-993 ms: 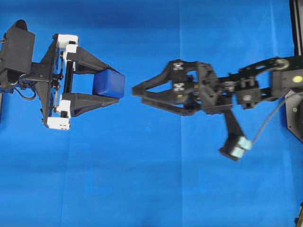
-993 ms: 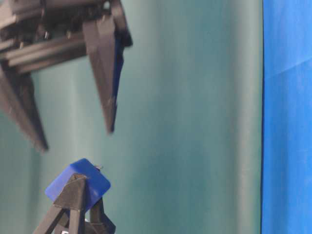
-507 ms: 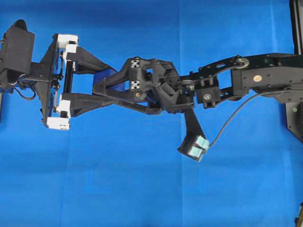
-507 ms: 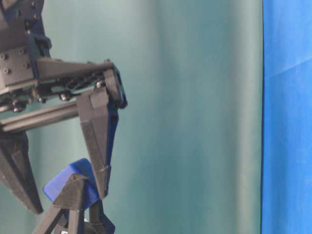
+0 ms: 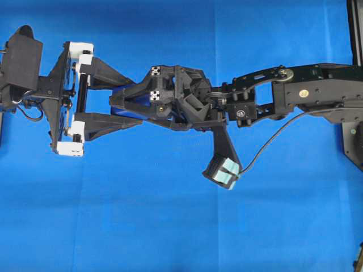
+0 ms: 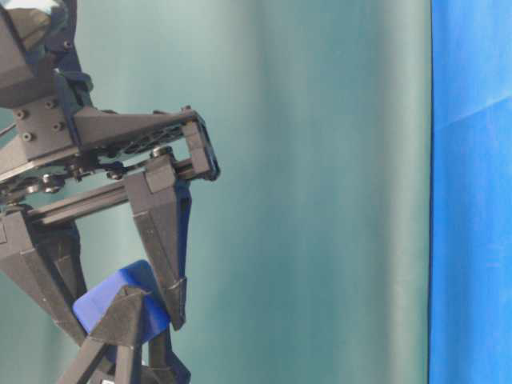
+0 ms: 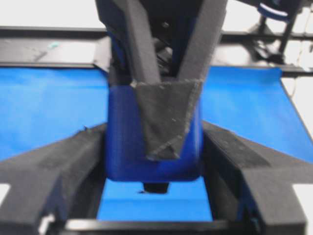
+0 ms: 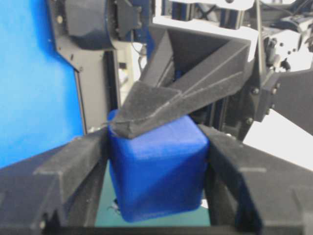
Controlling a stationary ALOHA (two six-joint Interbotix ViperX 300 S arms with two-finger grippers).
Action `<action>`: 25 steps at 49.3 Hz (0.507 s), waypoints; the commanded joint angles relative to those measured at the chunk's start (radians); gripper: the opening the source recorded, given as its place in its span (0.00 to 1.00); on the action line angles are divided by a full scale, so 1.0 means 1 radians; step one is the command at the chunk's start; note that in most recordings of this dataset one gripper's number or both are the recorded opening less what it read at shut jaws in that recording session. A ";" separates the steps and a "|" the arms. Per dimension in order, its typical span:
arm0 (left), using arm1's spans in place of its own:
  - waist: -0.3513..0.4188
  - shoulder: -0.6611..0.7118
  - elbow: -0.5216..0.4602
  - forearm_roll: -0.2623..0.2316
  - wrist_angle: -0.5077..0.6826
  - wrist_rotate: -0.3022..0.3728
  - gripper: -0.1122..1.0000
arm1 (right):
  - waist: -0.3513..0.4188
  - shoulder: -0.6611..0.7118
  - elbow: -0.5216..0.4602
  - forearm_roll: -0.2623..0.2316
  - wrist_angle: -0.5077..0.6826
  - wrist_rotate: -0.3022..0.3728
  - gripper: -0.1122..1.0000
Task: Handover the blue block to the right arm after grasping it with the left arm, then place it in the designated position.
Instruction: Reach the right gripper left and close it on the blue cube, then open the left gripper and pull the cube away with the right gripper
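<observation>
The blue block (image 6: 102, 298) is clamped between my left gripper's fingers and also held by my right gripper, so my left gripper should open before my right gripper pulls the block away.
The blue block (image 7: 122, 147) hangs above the cloth, and both grippers grip it. My left gripper (image 7: 154, 128), the one with white corner pieces, is shut on it, its fingers (image 7: 80, 161) pressed to two opposite sides. My right gripper (image 8: 156, 147) comes in from the right and is shut on the other two sides of the blue block (image 8: 156, 176). In the overhead view the right gripper (image 5: 116, 103) lies between the left gripper's fingers (image 5: 108, 73) and hides the block. At table level the blue block (image 6: 112, 294) shows between the right fingers (image 6: 164, 240).
Bright blue cloth (image 5: 170, 226) covers the table under both arms. The right arm's wrist camera box (image 5: 222, 171) hangs below its forearm, trailing a cable. Black base hardware (image 5: 353, 130) stands at the right edge. A teal backdrop (image 6: 320, 192) fills the table-level view.
My right gripper moved left from well clear of the block to between the left fingers, then closed its wide-open jaws onto the block. The left gripper stayed still, holding the block.
</observation>
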 commanded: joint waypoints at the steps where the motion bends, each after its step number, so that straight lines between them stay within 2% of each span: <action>1: -0.006 -0.006 -0.018 0.000 -0.002 -0.003 0.54 | -0.005 -0.021 -0.032 0.005 0.002 0.015 0.52; 15: -0.006 -0.005 -0.020 0.000 0.014 -0.002 0.54 | -0.009 -0.023 -0.032 0.005 0.020 0.063 0.52; 25: -0.006 -0.005 -0.021 0.000 0.015 -0.003 0.54 | -0.009 -0.021 -0.032 0.003 0.021 0.072 0.52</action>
